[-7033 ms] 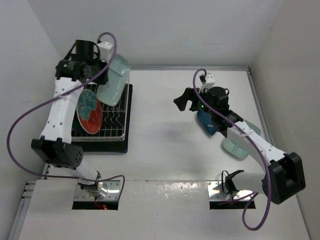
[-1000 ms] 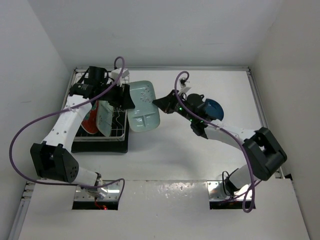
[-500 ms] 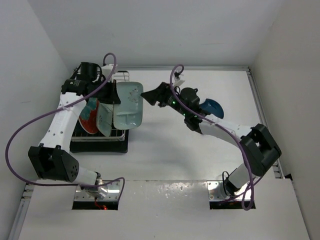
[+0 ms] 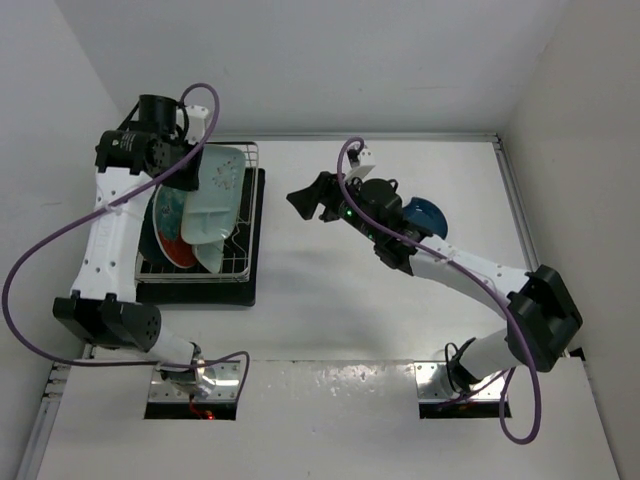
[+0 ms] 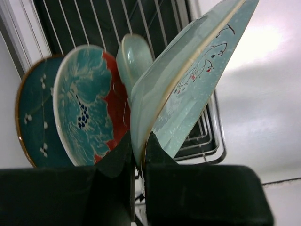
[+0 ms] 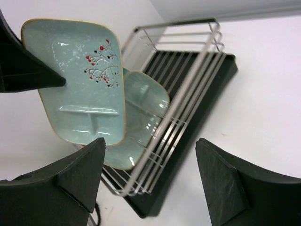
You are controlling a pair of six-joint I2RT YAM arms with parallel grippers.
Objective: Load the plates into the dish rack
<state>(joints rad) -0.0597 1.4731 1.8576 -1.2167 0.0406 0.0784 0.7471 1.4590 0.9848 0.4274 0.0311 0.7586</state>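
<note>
The pale mint rectangular plate (image 5: 188, 84) sits at a slant in my left gripper's fingers, so my right gripper should hold its opposite edge (image 4: 240, 192) steady while my left gripper grips the plate again, squarely.
My left gripper (image 4: 188, 165) is shut on the edge of a pale mint rectangular plate (image 4: 216, 196), holding it tilted over the dish rack (image 4: 243, 262). In the left wrist view the fingers (image 5: 157, 157) pinch that plate (image 5: 193, 89). In the rack stand the dark teal plate (image 5: 34, 117), the red patterned plate (image 5: 87, 101) and the second mint plate (image 5: 134, 59). My right gripper (image 4: 308, 200) is open and empty, right of the rack. Its view shows the held plate (image 6: 80, 80) and the racked mint plate (image 6: 143, 110). The dark-blue leaf plate (image 4: 428, 214) lies behind the right arm.
The rack's raised rail (image 6: 188, 89) and black drip tray (image 6: 214, 94) lie between my right gripper and the plates. White walls close in the table on the left, back and right. The left arm's purple cable (image 4: 40, 260) loops left of the rack.
My left gripper has carried the mint plate leftward, from beside the rack to over it. My right gripper has moved left toward the rack, let go of the mint plate and opened.
</note>
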